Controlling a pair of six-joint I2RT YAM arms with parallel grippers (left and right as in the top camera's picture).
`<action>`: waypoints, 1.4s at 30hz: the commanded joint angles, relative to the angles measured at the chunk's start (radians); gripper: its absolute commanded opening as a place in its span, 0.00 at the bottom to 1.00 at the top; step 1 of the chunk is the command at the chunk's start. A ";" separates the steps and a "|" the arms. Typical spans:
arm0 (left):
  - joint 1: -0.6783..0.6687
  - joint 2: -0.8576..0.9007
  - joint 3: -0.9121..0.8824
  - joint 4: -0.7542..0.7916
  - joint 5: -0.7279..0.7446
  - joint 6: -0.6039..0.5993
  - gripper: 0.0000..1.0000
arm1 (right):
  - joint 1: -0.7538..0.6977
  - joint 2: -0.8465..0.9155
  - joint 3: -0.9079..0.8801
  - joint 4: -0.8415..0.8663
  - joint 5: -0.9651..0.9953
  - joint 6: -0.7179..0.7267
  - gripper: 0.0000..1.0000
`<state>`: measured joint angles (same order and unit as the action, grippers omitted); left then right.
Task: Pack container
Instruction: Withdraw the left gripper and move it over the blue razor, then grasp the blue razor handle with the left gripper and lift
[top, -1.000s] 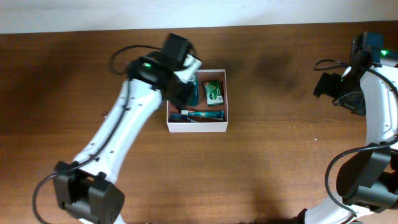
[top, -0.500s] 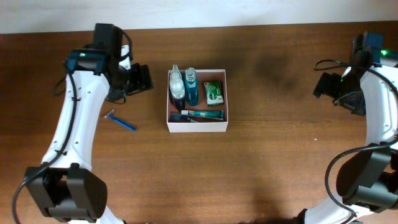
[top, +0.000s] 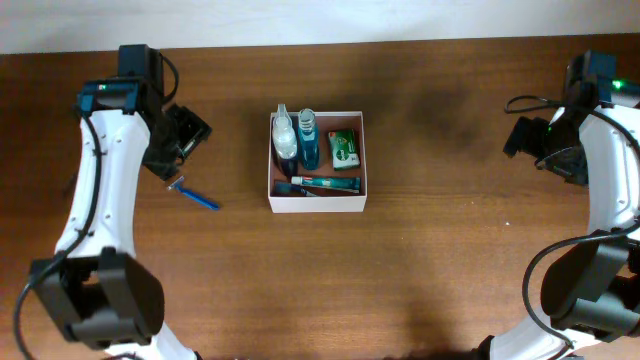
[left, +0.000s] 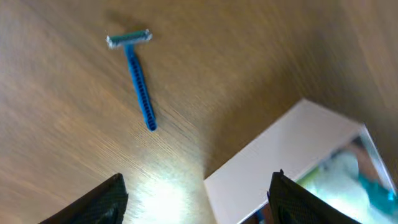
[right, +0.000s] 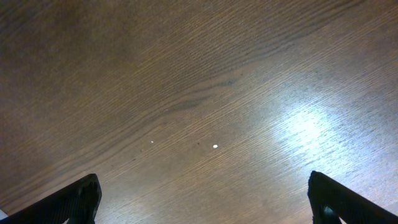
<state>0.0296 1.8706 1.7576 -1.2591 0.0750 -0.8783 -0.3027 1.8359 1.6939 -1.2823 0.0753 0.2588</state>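
The razor is clear of the container and its handle points toward the left gripper's open fingers, so the robot now lowers the left gripper until those fingers close around the razor's handle (left: 138, 78).
The container (top: 317, 203), a square white box with a pinkish-tan inside, sits mid-table and holds a clear spray bottle (top: 284, 134), a blue bottle (top: 308, 140), a green soap packet (top: 345, 147) and a toothpaste tube (top: 326, 184). Its white wall also shows in the left wrist view (left: 286, 155). A blue razor (top: 193, 194) lies on the table left of it and shows in the left wrist view (left: 138, 78). My left gripper (top: 183, 137) is open and empty, above and just beyond the razor. My right gripper (top: 525, 137) is open and empty over bare wood at the far right.
The brown wooden table (top: 440, 250) reaches a pale wall at the back. Small white specks (right: 215, 146) lie on the wood below my right gripper.
My left arm has pulled back from over the container to the left side of the table, uncovering the bottles and the razor. The right arm has not moved.
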 joint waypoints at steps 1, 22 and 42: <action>-0.002 0.064 -0.015 -0.013 -0.016 -0.199 0.69 | -0.005 0.004 -0.007 0.000 0.015 0.009 0.99; 0.050 0.346 -0.027 -0.032 0.007 -0.249 0.77 | -0.005 0.004 -0.007 0.000 0.015 0.009 0.99; 0.065 0.355 -0.210 0.137 -0.081 -0.249 0.40 | -0.005 0.004 -0.007 0.000 0.015 0.008 0.99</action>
<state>0.0906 2.1910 1.6020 -1.1206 0.0547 -1.1229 -0.3027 1.8359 1.6936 -1.2823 0.0753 0.2588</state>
